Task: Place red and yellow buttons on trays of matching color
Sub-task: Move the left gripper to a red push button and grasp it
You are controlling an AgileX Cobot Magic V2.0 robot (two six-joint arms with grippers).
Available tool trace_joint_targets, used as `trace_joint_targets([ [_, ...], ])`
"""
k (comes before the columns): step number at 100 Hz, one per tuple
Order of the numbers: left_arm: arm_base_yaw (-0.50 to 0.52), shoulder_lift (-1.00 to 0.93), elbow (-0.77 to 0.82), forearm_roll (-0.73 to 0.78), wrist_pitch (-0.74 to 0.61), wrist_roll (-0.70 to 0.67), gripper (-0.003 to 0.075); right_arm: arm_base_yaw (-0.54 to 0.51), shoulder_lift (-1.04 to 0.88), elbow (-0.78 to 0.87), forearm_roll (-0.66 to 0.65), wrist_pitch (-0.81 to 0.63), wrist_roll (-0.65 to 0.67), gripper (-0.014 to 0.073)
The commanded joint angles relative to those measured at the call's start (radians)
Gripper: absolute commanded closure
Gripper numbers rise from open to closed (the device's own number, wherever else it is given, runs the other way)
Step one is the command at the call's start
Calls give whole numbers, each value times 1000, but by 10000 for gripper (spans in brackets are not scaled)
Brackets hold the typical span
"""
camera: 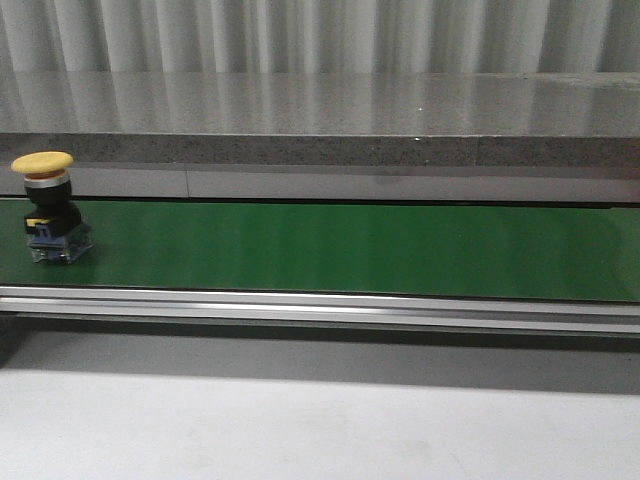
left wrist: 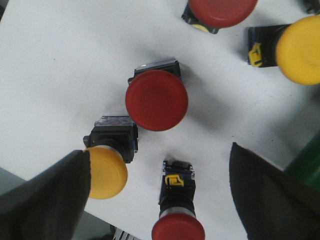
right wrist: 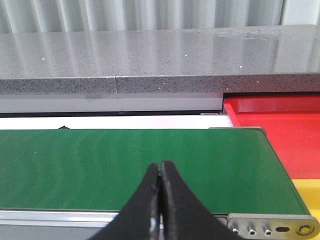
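I should keep going down toward the middle red button [left wrist: 157, 95] until my left gripper's open fingers are on either side of its red cap [left wrist: 156, 102], because the button is straight ahead of them.
A yellow button [camera: 44, 205] stands upright at the far left of the green conveyor belt [camera: 350, 248]. In the left wrist view, several red and yellow buttons lie on a white surface [left wrist: 60, 75]: a red one [left wrist: 156, 99] in the middle, a yellow one [left wrist: 106, 167] and another red one [left wrist: 177, 210]. My left gripper [left wrist: 160, 192] hangs open above them, the second red button lying between its fingers. My right gripper [right wrist: 160, 167] is shut and empty over the belt's near edge. The red tray [right wrist: 280, 130] lies past the belt's end, with a strip of the yellow tray [right wrist: 307, 192] beside it.
A grey stone ledge [camera: 320, 125] runs behind the belt. An aluminium rail [camera: 320, 305] borders the belt's front, with a pale table surface [camera: 320, 420] before it. More buttons [left wrist: 297, 47] lie at the edge of the left wrist view.
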Motion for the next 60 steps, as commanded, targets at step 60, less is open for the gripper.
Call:
trace_joint_targets([
  [60, 8, 107, -22, 0, -185, 2, 322, 2, -12, -20, -13, -74, -3, 659],
])
